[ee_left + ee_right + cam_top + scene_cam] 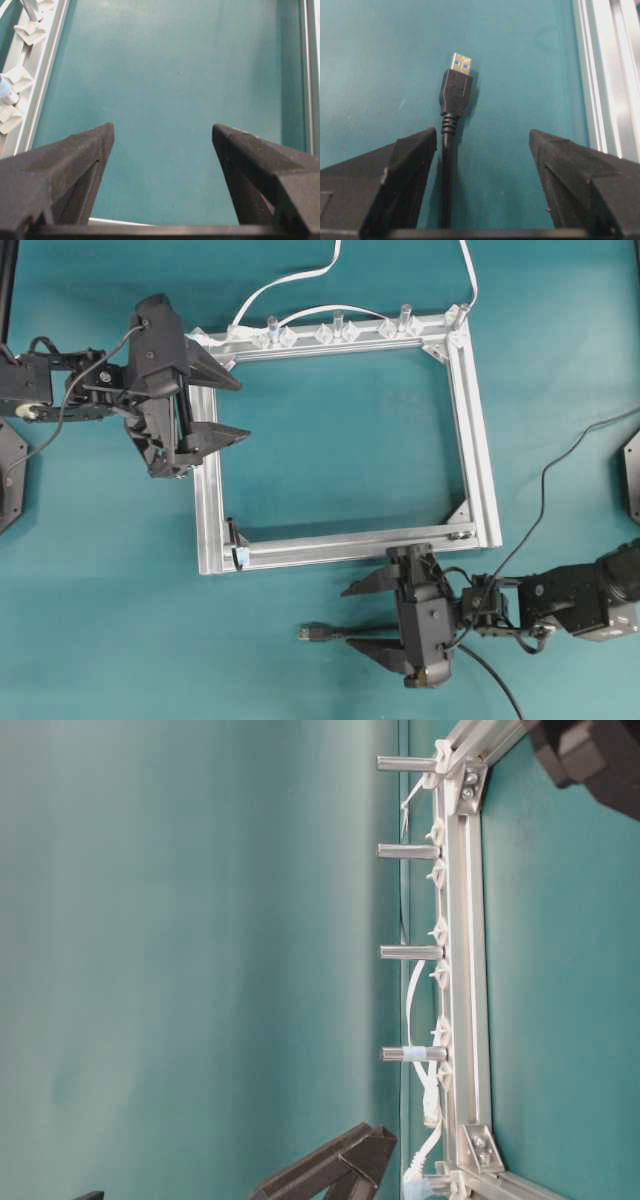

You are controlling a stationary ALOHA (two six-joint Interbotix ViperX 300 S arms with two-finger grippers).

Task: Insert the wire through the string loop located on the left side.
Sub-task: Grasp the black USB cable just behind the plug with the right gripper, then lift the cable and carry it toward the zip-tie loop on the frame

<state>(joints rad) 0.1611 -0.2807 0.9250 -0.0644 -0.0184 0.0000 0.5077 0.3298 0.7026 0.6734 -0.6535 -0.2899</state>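
The cable comes straight out of the plug's ribbed collar (449,123), so the plug will keep pointing ahead when the robot lifts the cable close behind it.
The wire lies on the teal mat in front of the frame, its plug (308,632) pointing left. In the right wrist view the plug (456,90) shows its silvery tip, and the cable runs back between the fingers, close to the left one. My right gripper (347,618) (482,135) straddles the cable, open and not touching it. The string loop (236,540) stands at the frame's near-left corner with a pale blue piece at its base. My left gripper (243,410) (162,130) hovers open and empty over the frame's left bar, pointing into the frame.
The aluminium frame (470,420) lies flat on the mat, and its near bar (610,75) runs just beside my right gripper. Metal pegs (338,322) stand along the far bar. Two white cables (290,280) trail off behind it.
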